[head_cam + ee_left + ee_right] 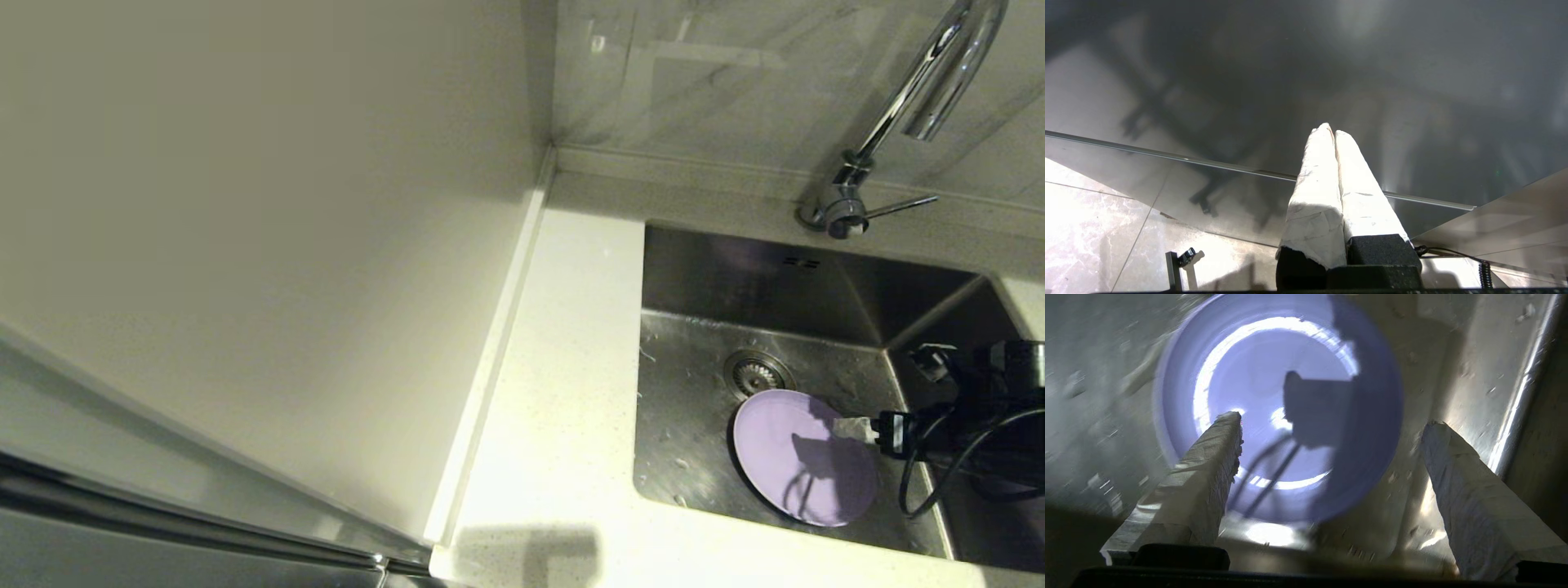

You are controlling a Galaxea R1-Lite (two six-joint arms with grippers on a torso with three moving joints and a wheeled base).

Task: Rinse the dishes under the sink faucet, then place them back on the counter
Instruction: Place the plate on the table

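Observation:
The lilac plate (803, 457) lies low and its rim (741, 464) is close to the bottom of the sink, so I should expect empty steel under the plate when I lift it.
The lilac plate (804, 457) lies flat on the floor of the steel sink (694, 425), just in front of the drain strainer (758, 373). My right gripper (853, 429) reaches in from the right at the plate's right edge. In the right wrist view the right gripper (1331, 426) is open, its taped fingers (1216, 457) spread wide above the plate (1249, 388) and holding nothing. The left gripper (1334, 132) is shut on nothing, facing a dark glossy panel, outside the head view. The pink bowl and the blue-green bowl are out of view.
The chrome faucet (906, 98) arches over the sink's back right, its thin lever (902, 206) pointing right. The white speckled counter (571, 367) runs left of the sink, bounded by a raised edge strip (490, 359) and a cream wall panel (245, 245).

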